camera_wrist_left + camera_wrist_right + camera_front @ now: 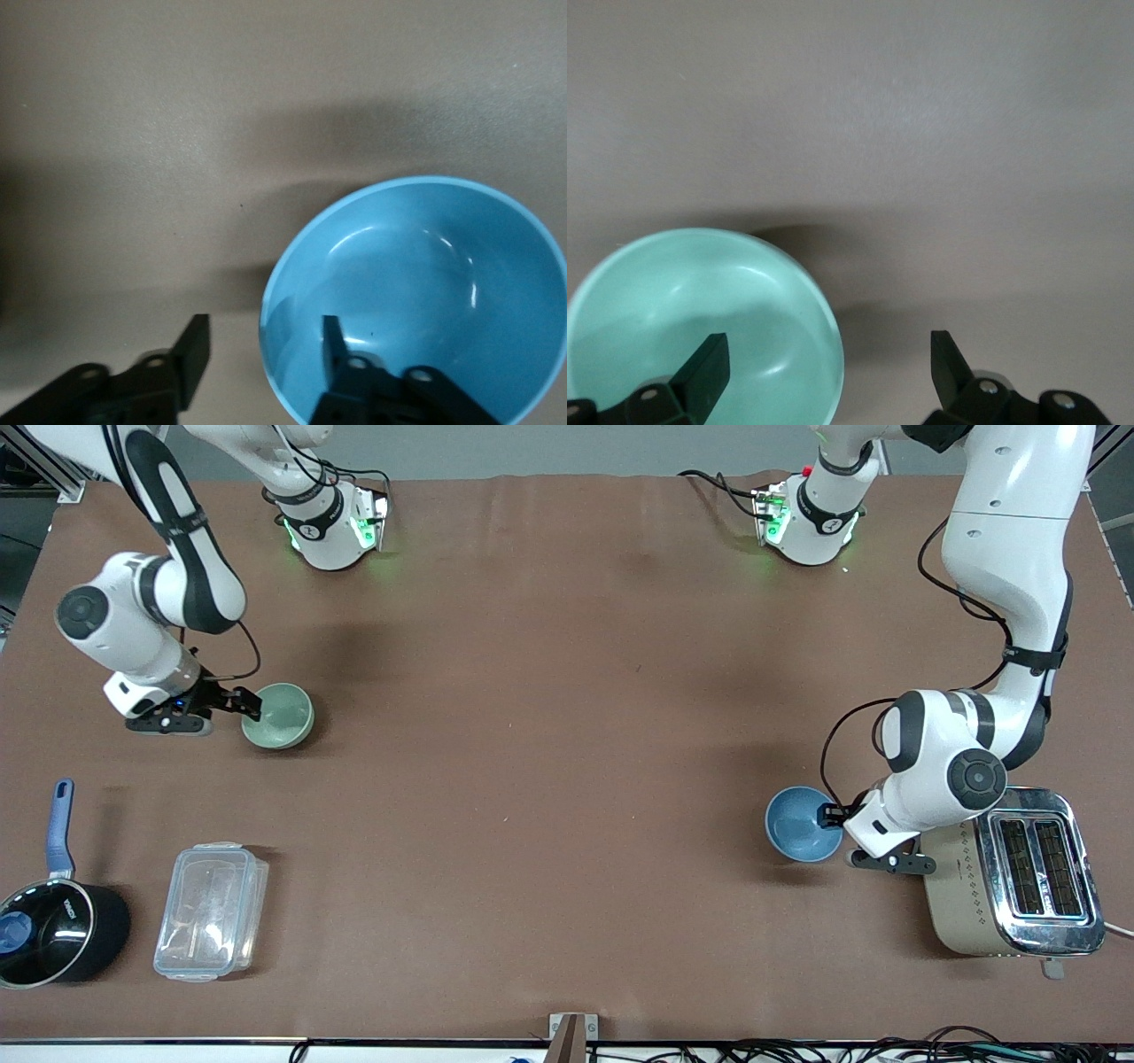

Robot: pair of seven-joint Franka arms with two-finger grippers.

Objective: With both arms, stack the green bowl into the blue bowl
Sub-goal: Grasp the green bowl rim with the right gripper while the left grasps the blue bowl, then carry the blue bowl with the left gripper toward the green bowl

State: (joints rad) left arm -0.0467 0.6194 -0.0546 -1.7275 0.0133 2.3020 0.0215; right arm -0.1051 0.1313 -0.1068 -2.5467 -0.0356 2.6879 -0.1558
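Observation:
The green bowl will sit high inside the blue bowl when I lower it, with the green bowl's rim above the blue bowl's rim, because the bowls look about equally wide.
The green bowl sits on the table toward the right arm's end. My right gripper is open at its rim. In the right wrist view one finger is inside the green bowl and the other is outside over the table. The blue bowl sits toward the left arm's end, nearer the front camera, beside the toaster. My left gripper is open at its rim. In the left wrist view one finger is inside the blue bowl and the other is outside.
A silver and beige toaster stands close beside the blue bowl, under the left arm's wrist. A clear plastic container and a black saucepan with a blue handle lie near the front edge at the right arm's end.

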